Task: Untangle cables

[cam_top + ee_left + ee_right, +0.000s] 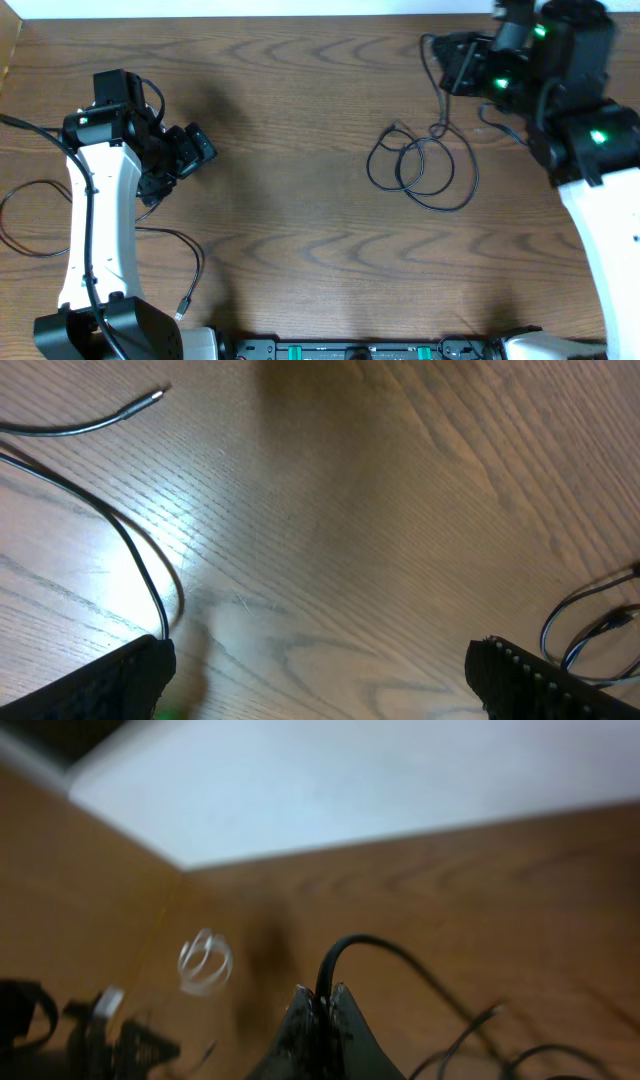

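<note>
The black cable's loops point(425, 168) lie across each other below the strand of cable in the robot's right gripper, so the robot should bring this piece point(434, 85) toward its empty left gripper and pass it over.
A black cable point(421, 172) lies in loose overlapping loops on the wooden table right of centre. One strand rises to my right gripper point(447, 70), which is shut on it above the table's far right. The right wrist view shows the cable point(375, 948) pinched between the closed fingertips point(320, 995). A second black cable point(196, 262) lies at the front left and ends in a small plug point(182, 304); it also shows in the left wrist view point(150, 565). My left gripper point(198, 152) is open and empty point(320, 680). A white coiled cable point(205, 961) shows blurred in the right wrist view only.
The table's far edge meets a white wall point(380, 780). The left arm's white body point(95, 220) stands over the front left. A dark equipment bar point(360, 350) runs along the front edge. A thin, loose cable loops on the table at the far left point(20, 195).
</note>
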### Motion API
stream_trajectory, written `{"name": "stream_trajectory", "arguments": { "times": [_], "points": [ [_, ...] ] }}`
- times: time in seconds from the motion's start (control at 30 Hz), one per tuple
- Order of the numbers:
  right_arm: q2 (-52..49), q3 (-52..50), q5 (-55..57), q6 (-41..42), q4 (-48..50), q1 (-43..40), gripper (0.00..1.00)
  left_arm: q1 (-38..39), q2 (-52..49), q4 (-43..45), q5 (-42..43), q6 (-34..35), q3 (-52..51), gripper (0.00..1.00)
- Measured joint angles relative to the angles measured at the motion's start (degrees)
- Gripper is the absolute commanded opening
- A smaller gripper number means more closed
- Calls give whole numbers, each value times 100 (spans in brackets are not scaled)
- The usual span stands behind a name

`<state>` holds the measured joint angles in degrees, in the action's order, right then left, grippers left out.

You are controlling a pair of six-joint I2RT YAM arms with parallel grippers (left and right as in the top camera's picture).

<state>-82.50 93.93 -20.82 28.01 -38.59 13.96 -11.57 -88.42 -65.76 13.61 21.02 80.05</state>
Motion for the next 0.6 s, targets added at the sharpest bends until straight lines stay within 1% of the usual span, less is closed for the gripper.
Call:
{"name": "stream_trajectory", "arguments": {
  "times": [0.1, 0.2, 0.3, 0.4, 0.47, 0.57, 0.6],
  "points": [
    [-256, -4, -588, -11, 164, -2, 1, 0, 2, 0, -2, 0, 0, 98],
    [-308, -4, -1084, -24, 240, -2, 1, 0, 0, 33, -2, 0, 0, 98],
    [-306, -4, -1320, -160, 184, 0, 1, 0, 2, 120, 70, 17, 0, 98],
    [-306, -4, -1434, -334, -83, 4, 1, 0, 0, 131, 271, 46, 0, 98],
    [-306, -4, -1456, -461, -203, 26, 1, -2, 0, 168, 649, 85, 0, 98],
    [-306, -4, -1438, -555, -247, 111, 1, 70, -9, 184, 1786, -111, 0, 98],
    [-306, -4, -1390, -544, -234, 140, 1, 153, -15, 188, 2221, -181, 0, 97]
  ]
}}
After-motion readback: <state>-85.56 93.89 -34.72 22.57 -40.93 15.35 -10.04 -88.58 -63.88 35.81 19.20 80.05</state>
